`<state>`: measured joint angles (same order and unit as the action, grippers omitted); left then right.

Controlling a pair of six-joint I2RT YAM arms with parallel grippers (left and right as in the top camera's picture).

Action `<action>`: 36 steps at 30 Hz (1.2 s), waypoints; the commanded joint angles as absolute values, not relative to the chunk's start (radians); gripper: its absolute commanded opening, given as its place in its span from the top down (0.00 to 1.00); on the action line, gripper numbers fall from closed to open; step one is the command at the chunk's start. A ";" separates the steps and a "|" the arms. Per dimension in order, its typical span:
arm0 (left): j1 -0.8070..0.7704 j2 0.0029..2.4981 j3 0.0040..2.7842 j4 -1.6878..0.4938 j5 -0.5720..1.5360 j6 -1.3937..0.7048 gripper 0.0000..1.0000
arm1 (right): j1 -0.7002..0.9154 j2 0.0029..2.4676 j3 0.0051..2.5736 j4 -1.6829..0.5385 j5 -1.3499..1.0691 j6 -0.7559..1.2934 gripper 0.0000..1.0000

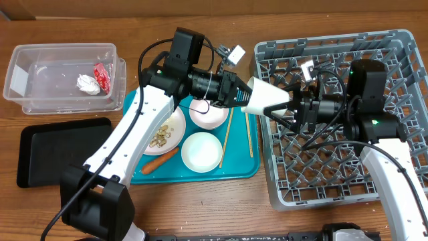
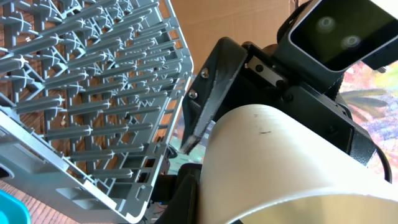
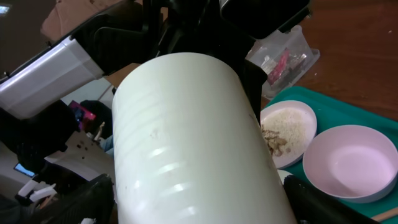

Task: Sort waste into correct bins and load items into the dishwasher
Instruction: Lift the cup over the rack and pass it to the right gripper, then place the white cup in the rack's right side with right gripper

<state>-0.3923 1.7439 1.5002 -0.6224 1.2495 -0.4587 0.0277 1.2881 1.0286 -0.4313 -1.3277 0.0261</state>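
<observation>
Both my grippers hold the white cup (image 1: 266,98), so my left gripper should open and back off before my right gripper sets the cup into the grey dish rack (image 1: 338,162).
The white cup (image 1: 264,99) hangs on its side in the air between the teal tray and the grey dish rack (image 1: 394,181). My left gripper (image 1: 237,90) is shut on its wide rim end and my right gripper (image 1: 294,107) is closing on its narrow end. The cup fills the left wrist view (image 2: 280,162) and the right wrist view (image 3: 186,137). The plate (image 1: 175,120) with food scraps, two bowls (image 1: 208,112) (image 1: 202,151), a carrot (image 1: 160,161) and chopsticks (image 1: 227,137) lie on the teal tray. The clear tub (image 1: 40,50) holds the tissue (image 1: 87,82) and red wrapper (image 1: 102,75).
The black tray (image 1: 60,150) lies at the left front. The teal serving tray (image 1: 234,171) sits in the middle, close to the rack's left wall (image 2: 93,93). The left arm reaches across the teal tray.
</observation>
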 commanded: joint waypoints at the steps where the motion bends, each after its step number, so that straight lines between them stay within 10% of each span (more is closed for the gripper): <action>1: -0.393 1.734 1.519 -0.623 1.251 -0.476 0.96 | 0.032 1.291 1.050 -0.414 -1.333 0.022 0.16; 15: -0.393 1.734 1.519 -0.623 1.212 -0.479 0.95 | 0.032 1.291 1.049 -0.412 -1.331 0.022 0.36; 21: -0.391 1.733 1.520 -0.639 1.136 -0.429 0.55 | 0.031 1.291 1.050 -0.417 -1.254 0.031 0.48; 36: -0.149 1.575 1.522 -1.052 0.386 -0.269 0.42 | -0.252 1.258 1.133 -0.801 -0.665 0.086 0.65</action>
